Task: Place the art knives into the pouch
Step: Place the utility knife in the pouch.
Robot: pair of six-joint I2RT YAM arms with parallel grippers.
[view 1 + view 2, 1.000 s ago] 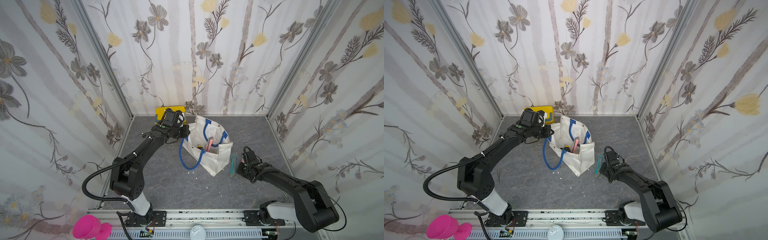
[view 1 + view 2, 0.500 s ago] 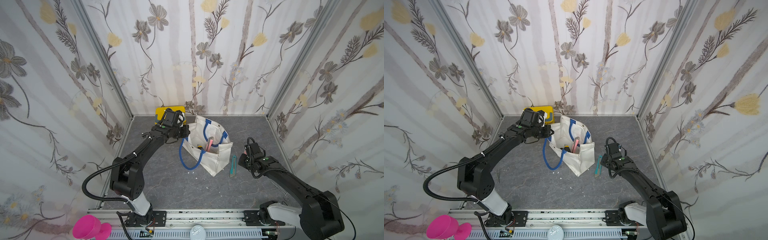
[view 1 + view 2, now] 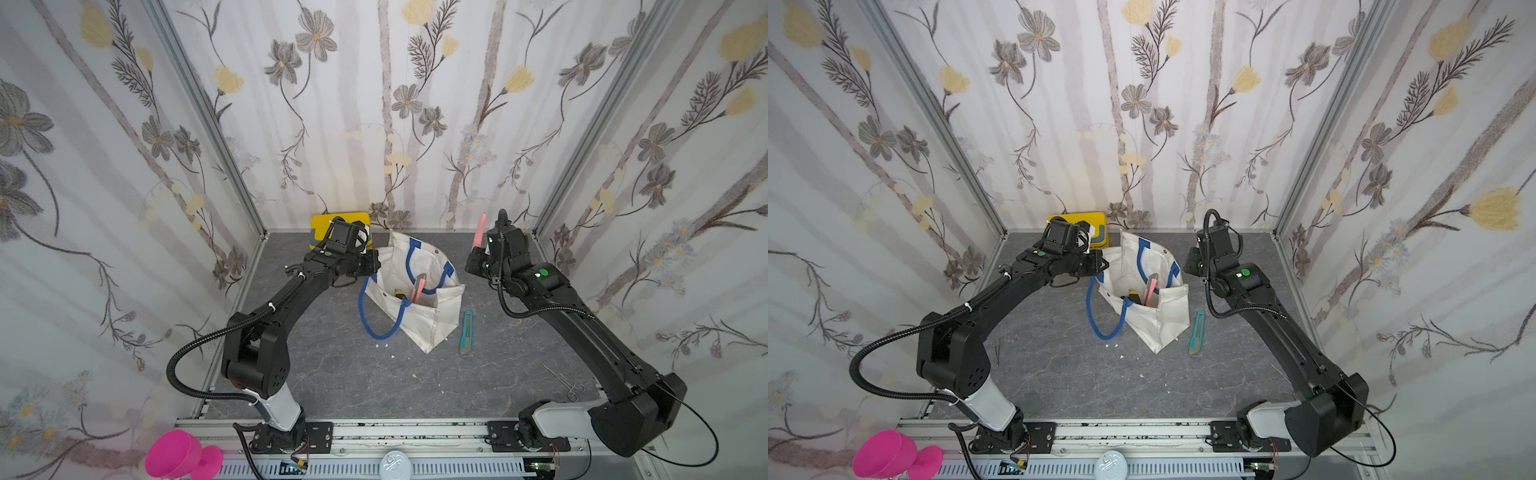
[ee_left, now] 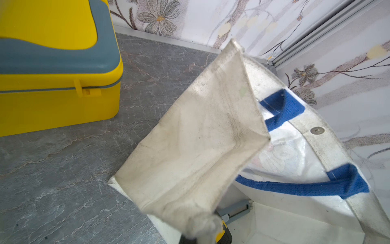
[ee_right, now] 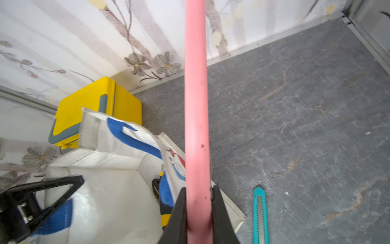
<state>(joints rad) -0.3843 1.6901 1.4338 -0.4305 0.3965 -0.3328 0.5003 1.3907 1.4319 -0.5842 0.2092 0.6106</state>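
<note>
The robot's left gripper holds the pouch's rim (image 3: pixel 385 250) open, so its right gripper should keep carrying its pink art knife until the knife hangs inside the pouch's opening (image 3: pixel 401 274).
The off-white pouch (image 3: pixel 432 320) (image 3: pixel 1163 324) (image 5: pixel 109 200) with blue rope handles stands open in the middle of the grey table. My left gripper (image 3: pixel 372 264) (image 3: pixel 1100 264) is shut on its rim; the left wrist view shows the canvas (image 4: pixel 200 137) bunched at the jaws. My right gripper (image 3: pixel 478 253) (image 5: pixel 198 190) hangs to the right of the pouch, above the table, shut on a pink art knife (image 3: pixel 481 228) (image 5: pixel 196 95) that points upward. A second pink knife (image 3: pixel 417 286) (image 3: pixel 1150 289) lies inside the pouch. A teal knife (image 3: pixel 466 332) (image 3: pixel 1197 332) (image 5: pixel 260 215) lies on the table by the pouch's right side.
A yellow box (image 3: pixel 322 222) (image 4: pixel 52 95) (image 5: pixel 88 105) with a grey handle stands at the back wall behind my left wrist. Thin metal scissors (image 3: pixel 569 384) lie at the front right. A pink cup (image 3: pixel 178 455) sits outside the front rail. Walls close in three sides.
My right arm has risen from the table beside the teal knife and swung toward the back, carrying the pink art knife upright. The left arm, pouch and teal knife have stayed put.
</note>
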